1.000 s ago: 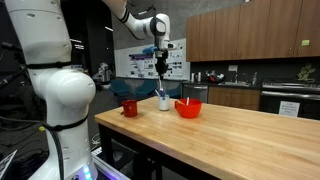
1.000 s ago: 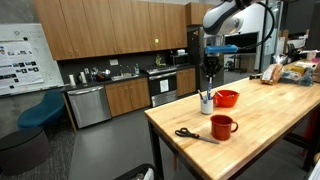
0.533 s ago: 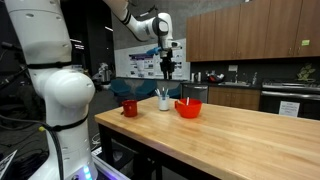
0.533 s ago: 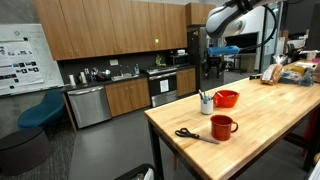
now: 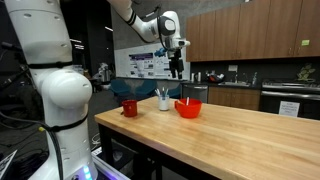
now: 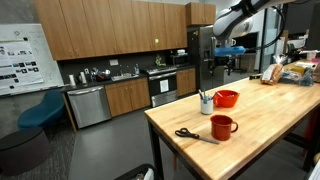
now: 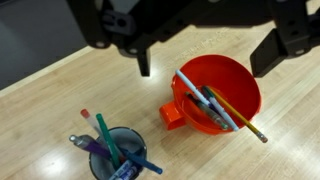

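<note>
I should keep my open gripper going down until its fingers straddle the yellow pencil's end, which sticks out past the red bowl's rim, clear of the pens.
My gripper hangs open and empty, high above the wooden table. In the wrist view a red bowl holding pens and a pencil lies below, between the two fingers. A cup full of pens and markers stands beside the bowl. In both exterior views the gripper is well above the bowl and the cup. A red mug stands near the table's end.
Black-handled scissors lie near the table's edge by the mug. Snack bags sit at the far end of the table. Wooden kitchen cabinets and a dishwasher line the wall beyond the table.
The gripper opened its jaws above the cup and shifted over toward the red bowl. Nothing came up with it.
</note>
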You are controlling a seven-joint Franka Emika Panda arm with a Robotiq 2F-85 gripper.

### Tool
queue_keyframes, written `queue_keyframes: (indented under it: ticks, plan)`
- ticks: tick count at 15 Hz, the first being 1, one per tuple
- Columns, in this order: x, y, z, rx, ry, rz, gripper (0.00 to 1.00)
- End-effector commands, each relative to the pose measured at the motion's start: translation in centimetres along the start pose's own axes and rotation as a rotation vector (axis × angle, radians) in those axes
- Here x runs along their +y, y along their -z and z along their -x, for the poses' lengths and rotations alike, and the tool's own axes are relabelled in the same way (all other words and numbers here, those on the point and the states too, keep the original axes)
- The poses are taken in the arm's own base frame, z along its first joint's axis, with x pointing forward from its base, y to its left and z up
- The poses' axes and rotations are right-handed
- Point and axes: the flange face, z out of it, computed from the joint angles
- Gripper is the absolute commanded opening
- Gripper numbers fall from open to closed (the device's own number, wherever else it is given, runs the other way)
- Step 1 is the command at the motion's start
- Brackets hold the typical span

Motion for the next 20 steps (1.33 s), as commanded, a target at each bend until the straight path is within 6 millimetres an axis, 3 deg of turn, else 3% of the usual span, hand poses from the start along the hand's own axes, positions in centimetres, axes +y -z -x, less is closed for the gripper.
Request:
queue_keyframes:
  ticks: [1,6,12,20]
  plan:
    - [2.1,-1.6,1.0,0.000,-0.010,0.020,1.00]
    - [4.8,-4.1,1.7,-0.012,-0.029,0.066,1.00]
    - [7.8,-5.3,2.5,-0.058,-0.044,0.121,1.00]
    - [8.7,-8.0,3.5,-0.119,-0.052,0.134,1.00]
